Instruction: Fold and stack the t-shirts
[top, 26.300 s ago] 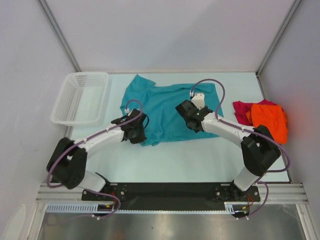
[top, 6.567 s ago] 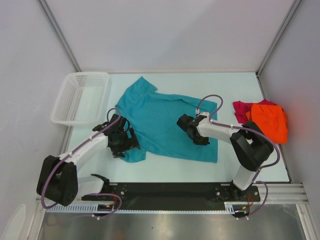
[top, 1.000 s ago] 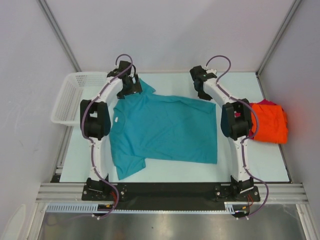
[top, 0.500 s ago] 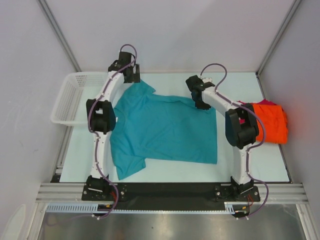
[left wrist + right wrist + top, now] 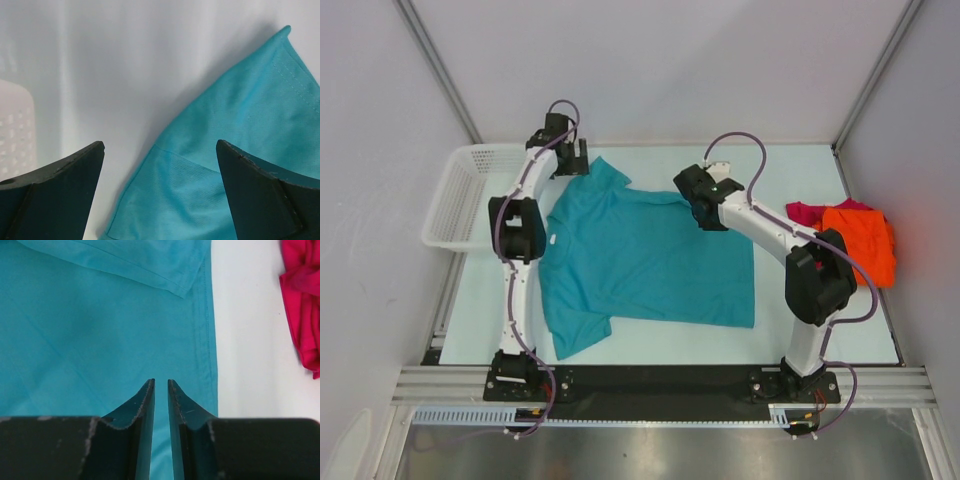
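Note:
The teal t-shirt's shoulder edge at the sleeve seam (image 5: 156, 146) is halfway between the open fingers of my left gripper, so I should keep going down until the fingers reach the teal cloth (image 5: 166, 162) and close.
The teal t-shirt (image 5: 650, 260) lies spread flat in the middle of the table, collar to the left. My left gripper (image 5: 570, 160) hovers wide open just above the far-left sleeve's seam, with the shirt's shoulder edge between its fingers (image 5: 160, 145), not yet gripped. My right gripper (image 5: 705, 212) hangs over the shirt's far right part; its jaws (image 5: 161, 382) stand a narrow gap apart and hold nothing, with teal cloth (image 5: 100, 330) beneath. The orange t-shirt (image 5: 860, 240) lies on the magenta t-shirt (image 5: 802, 212) at the right edge; magenta cloth (image 5: 302, 300) also shows in the right wrist view.
A white mesh basket (image 5: 480, 195) stands at the far left of the table, and its rim (image 5: 15, 130) shows in the left wrist view. Metal frame posts and white walls enclose the table on three sides.
The left gripper has moved from the near-left sleeve toward the back left corner. The right gripper has moved only a little, over the shirt. The shirt has been pulled out flat.

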You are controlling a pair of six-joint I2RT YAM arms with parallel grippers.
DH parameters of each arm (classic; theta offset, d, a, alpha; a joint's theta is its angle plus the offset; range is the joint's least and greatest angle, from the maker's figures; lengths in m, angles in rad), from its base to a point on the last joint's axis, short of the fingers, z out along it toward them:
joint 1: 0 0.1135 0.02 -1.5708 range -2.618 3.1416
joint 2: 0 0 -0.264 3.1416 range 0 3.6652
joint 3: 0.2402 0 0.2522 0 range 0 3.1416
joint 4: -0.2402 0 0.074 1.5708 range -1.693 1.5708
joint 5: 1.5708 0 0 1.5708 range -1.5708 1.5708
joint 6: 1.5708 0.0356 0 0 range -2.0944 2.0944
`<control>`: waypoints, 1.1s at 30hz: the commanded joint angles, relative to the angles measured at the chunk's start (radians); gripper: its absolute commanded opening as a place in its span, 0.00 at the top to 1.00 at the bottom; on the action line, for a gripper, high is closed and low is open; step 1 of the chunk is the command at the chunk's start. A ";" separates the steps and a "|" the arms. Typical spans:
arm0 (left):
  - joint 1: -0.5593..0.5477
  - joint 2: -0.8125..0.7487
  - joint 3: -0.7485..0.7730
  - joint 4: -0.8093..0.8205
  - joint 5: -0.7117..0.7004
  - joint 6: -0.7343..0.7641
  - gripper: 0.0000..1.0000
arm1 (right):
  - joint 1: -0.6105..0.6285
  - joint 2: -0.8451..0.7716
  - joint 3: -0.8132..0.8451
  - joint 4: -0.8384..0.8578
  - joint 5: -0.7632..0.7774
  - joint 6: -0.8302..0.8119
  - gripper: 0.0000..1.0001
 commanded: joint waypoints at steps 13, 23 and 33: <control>-0.008 0.051 0.024 -0.003 0.132 -0.097 0.00 | 0.021 -0.063 -0.014 -0.023 0.043 0.037 0.78; -0.009 0.083 0.064 -0.017 0.184 -0.140 0.15 | 0.035 -0.055 -0.007 -0.037 0.055 0.041 0.78; -0.018 0.068 0.022 -0.008 0.177 -0.149 0.35 | 0.041 -0.035 -0.016 -0.029 0.066 0.045 0.78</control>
